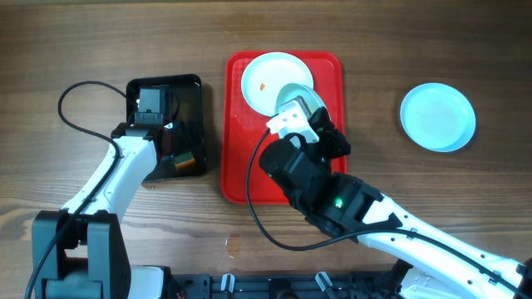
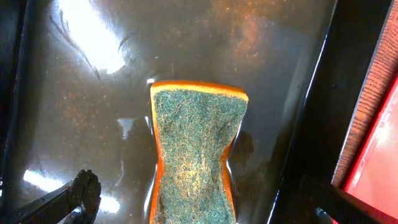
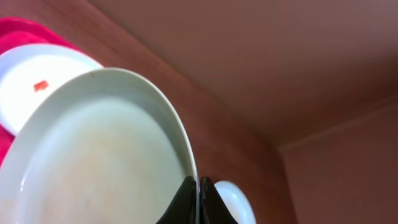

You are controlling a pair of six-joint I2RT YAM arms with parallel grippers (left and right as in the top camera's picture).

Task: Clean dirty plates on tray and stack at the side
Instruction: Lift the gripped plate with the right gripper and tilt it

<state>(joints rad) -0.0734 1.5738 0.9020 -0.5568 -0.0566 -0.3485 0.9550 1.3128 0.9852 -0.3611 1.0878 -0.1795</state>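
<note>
The plate in my right gripper is tilted over the white plate's edge (image 1: pixel 302 90), so next I set it down flat on the red tray's empty near end (image 1: pixel 252 170).
The red tray (image 1: pixel 241 158) lies mid-table. One white plate (image 1: pixel 264 79) with an orange speck lies flat at its far end; it also shows in the right wrist view (image 3: pixel 37 78). My right gripper (image 3: pixel 199 202) is shut on the rim of a second plate (image 3: pixel 99 155) and holds it tilted above the tray (image 1: pixel 293 93). A pale blue plate (image 1: pixel 437 116) lies on the table at the right. My left gripper (image 2: pixel 199 214) is open over the black tray (image 1: pixel 187 91), its fingers either side of the green-topped orange sponge (image 2: pixel 194 149).
The black tray's shiny floor (image 2: pixel 93 93) surrounds the sponge, its right wall (image 2: pixel 317 124) beside the red tray's edge (image 2: pixel 379 168). A black cable (image 1: pixel 79 116) loops at the left. Bare wooden table (image 1: pixel 374 50) lies between the red tray and the blue plate.
</note>
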